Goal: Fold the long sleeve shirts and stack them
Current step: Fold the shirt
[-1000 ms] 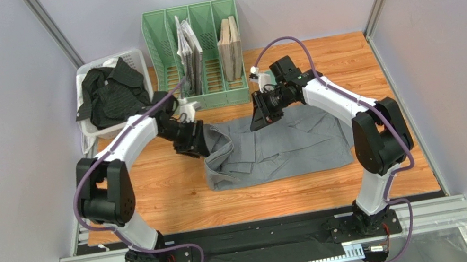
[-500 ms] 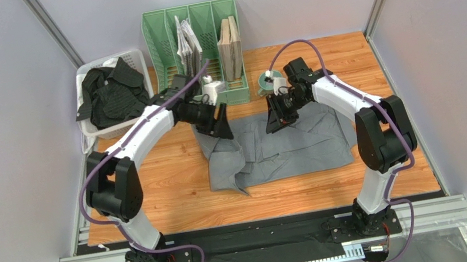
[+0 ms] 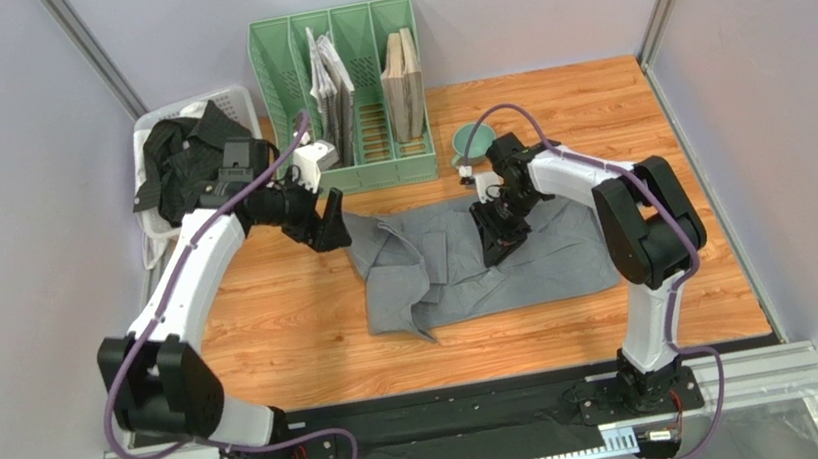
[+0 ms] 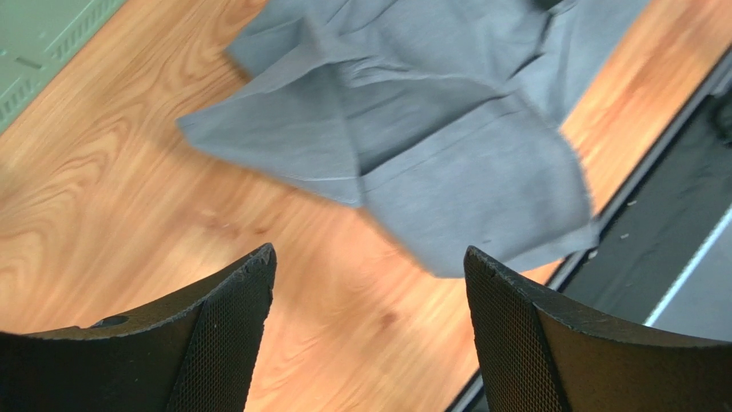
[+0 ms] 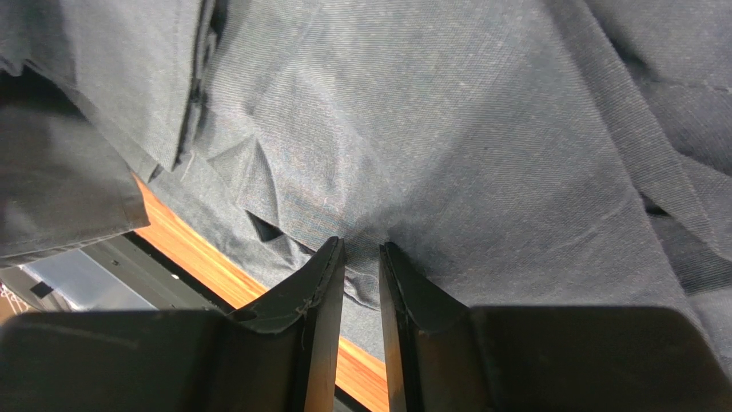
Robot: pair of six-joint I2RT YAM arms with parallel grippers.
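I see the grey shirt's end (image 3: pixel 400 271) lying doubled over, away from my right gripper, so next I swing the shirt round and bring my left gripper to its near edge (image 3: pixel 401 328).
The grey long sleeve shirt (image 3: pixel 544 250) lies crumpled and partly folded on the wooden table, its left side doubled over. My left gripper (image 3: pixel 332 220) is open and empty, just off the shirt's upper left corner; in its wrist view (image 4: pixel 369 253) the shirt (image 4: pixel 430 112) lies beyond the fingers. My right gripper (image 3: pixel 497 242) is pressed down on the shirt's middle. In its wrist view (image 5: pixel 361 245) the jaws are nearly together, with nothing between them and the grey cloth (image 5: pixel 481 129) beyond their tips. The black striped shirt (image 3: pixel 191 167) lies bunched in a white basket (image 3: pixel 226 94) at the back left.
A green slotted file rack (image 3: pixel 345 89) with papers stands at the back centre; its corner shows in the left wrist view (image 4: pixel 34 34). A small green round object (image 3: pixel 472 143) sits right of the rack. Black rails (image 3: pixel 462 428) run along the near edge.
My left gripper carried the shirt's left side over to the right, let it go and drew back left. My right gripper came down from the shirt's far edge onto its middle.
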